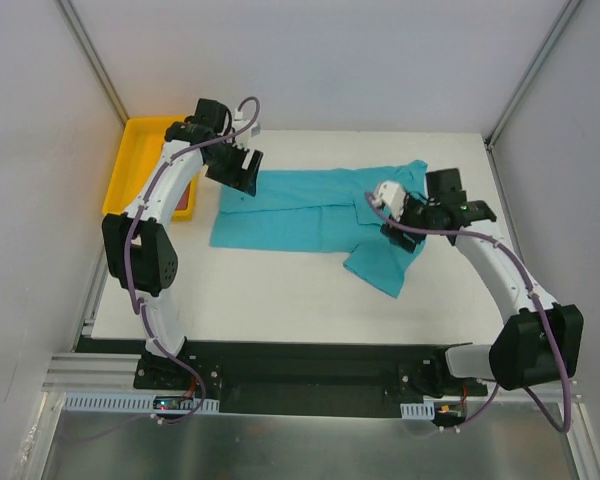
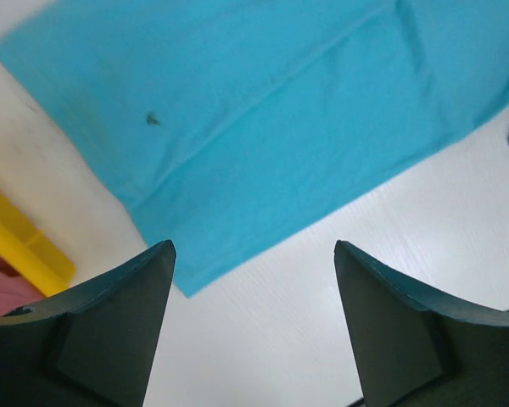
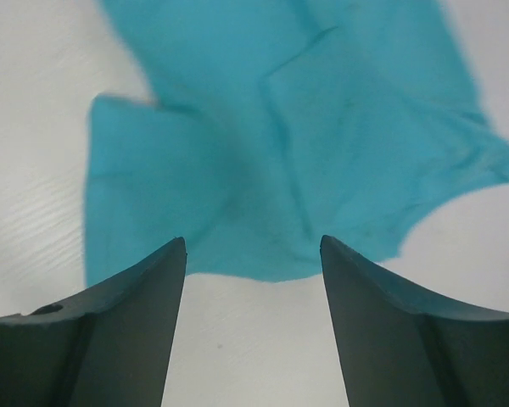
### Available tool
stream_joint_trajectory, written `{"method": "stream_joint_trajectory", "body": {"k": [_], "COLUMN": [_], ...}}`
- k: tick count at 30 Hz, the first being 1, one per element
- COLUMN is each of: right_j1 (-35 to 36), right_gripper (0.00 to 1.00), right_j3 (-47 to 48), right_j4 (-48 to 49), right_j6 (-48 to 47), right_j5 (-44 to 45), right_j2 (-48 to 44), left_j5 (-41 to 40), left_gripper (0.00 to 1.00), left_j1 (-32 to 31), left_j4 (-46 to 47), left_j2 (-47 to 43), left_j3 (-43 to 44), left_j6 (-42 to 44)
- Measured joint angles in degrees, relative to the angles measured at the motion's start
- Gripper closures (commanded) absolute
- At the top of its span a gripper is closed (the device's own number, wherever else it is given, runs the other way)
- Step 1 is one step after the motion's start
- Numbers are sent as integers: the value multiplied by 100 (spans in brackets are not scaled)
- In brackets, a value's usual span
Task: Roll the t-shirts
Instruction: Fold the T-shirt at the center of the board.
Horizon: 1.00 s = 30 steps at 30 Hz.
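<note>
The sleeve and the turquoise t-shirt's near edge lie as one limp sheet. The edge should come along and fold over when I lift the sleeve outward.
A turquoise t-shirt lies partly folded on the white table, its far side turned over lengthwise, one sleeve pointing toward the front. My left gripper hovers open and empty over the shirt's left end; in its wrist view the shirt lies ahead with a small dark mark. My right gripper hovers open and empty over the shirt's right part; in its wrist view the cloth edge lies just beyond the fingertips. A rose-red t-shirt lies in the tray, mostly hidden by my left arm; it also shows in the left wrist view.
A yellow plastic tray stands at the back left of the table, close to the shirt's left end; it also shows in the left wrist view. Metal frame posts rise at the back corners. Bare white table lies in front of the shirt.
</note>
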Motion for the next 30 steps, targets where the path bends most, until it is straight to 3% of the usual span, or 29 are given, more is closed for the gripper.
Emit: {"method": "stream_joint_trajectory", "body": {"k": [7, 15, 21, 30], "right_j1": [984, 1198, 1187, 1147], "right_gripper": [37, 44, 48, 55], "right_j3": [-1716, -2374, -2343, -1818], "right_j4": [-1174, -1593, -1600, -1471], "right_j6": [-1827, -3501, -3816, -3654], "right_j5": [225, 479, 522, 470], "right_j2": [-483, -874, -179, 780], "left_j5": [168, 413, 374, 166], "left_gripper": [30, 31, 31, 30], "left_j1": [98, 555, 680, 909], "left_j4": [-354, -483, -531, -581], "left_j2": [-101, -929, -1174, -1200], "left_j3": [-748, -1558, -2083, -2212], "left_j6": [-109, -142, -57, 111]}}
